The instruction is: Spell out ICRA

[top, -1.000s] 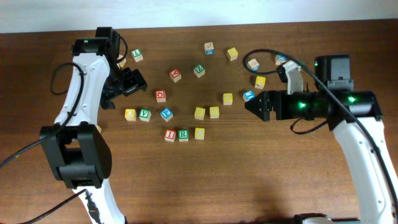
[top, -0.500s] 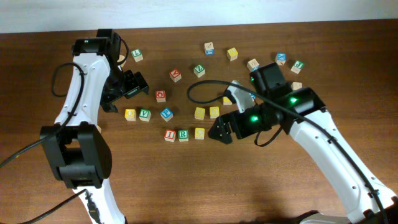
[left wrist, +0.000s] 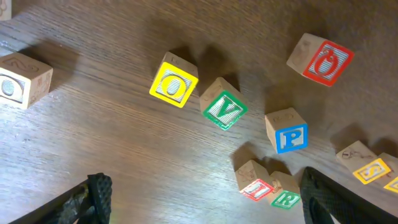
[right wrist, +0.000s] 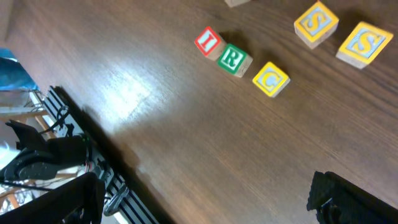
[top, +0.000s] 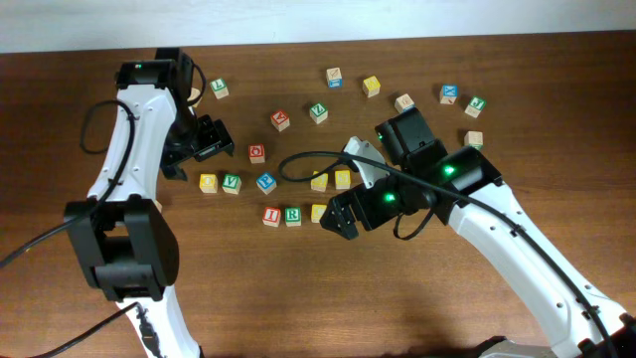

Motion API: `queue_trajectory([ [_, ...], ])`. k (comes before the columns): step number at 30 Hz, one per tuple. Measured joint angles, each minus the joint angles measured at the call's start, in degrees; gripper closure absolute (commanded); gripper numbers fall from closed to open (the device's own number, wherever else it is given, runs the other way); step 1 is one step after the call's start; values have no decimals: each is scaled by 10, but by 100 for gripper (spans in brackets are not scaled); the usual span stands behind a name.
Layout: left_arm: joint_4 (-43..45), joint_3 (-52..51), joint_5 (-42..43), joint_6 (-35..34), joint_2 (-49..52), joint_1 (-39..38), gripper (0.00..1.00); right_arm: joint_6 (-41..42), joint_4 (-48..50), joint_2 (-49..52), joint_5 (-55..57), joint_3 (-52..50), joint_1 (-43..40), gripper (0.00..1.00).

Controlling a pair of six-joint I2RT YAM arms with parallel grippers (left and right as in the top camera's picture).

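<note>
I should back off with my left gripper and use my right gripper to move the R block past C [top: 318, 213], because the green R block [top: 292, 216] is between I and C.
A row of three letter blocks lies on the table: red I [top: 270, 216], green R [top: 292, 215] and yellow C [top: 318, 212]. The right wrist view shows them too: I [right wrist: 207, 41], R [right wrist: 234, 59], C [right wrist: 271, 79]. My right gripper [top: 338, 219] is open and empty, right next to the C block's right side. My left gripper [top: 204, 139] is open and empty, above and left of the yellow O block [top: 208, 183]. In the left wrist view [left wrist: 205, 202] its fingers frame I [left wrist: 254, 182] and R [left wrist: 283, 193]. I cannot read an A block.
Green V [top: 231, 183], blue P [top: 265, 182] and red O [top: 256, 153] lie left of centre. Two yellow S blocks [top: 319, 180] [top: 342, 179] sit above the row. Several more blocks are scattered at the back, among them a red one [top: 280, 120] and a blue one [top: 449, 93].
My right arm has swung from the right side of the table leftward and forward, bringing its gripper beside the C block. The left arm and the blocks have not moved.
</note>
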Motion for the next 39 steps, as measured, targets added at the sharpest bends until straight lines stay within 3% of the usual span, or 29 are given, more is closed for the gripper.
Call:
queue_trajectory([
  [1, 0, 0, 0, 5, 0, -3, 11, 1, 4, 0, 0, 0, 0, 2],
  [3, 3, 0, 0, 12, 0, -14, 1, 2, 8, 0, 0, 0, 0, 2],
  [15, 37, 0, -52, 21, 22, -33, 1, 4, 24, 0, 0, 0, 0, 2],
  [21, 37, 0, -70, -2, 22, 32, 1, 39, 64, 12, 0, 0, 0, 1],
  [25, 36, 0, -73, -3, 22, 44, 1, 54, 43, 86, 4, 15, 10, 5],
  [33, 39, 0, -73, -5, 22, 44, 1, 42, -198, 253, 99, 264, 14, 1],
  [35, 39, 0, -74, -5, 22, 44, 1, 33, -201, 282, 124, 277, 20, 1],
  [38, 39, 0, -74, -5, 22, 44, 1, 42, -127, 289, 139, 282, 21, 1],
  [39, 39, 0, -74, -5, 22, 44, 1, 47, -100, 289, 141, 287, 21, 5],
])
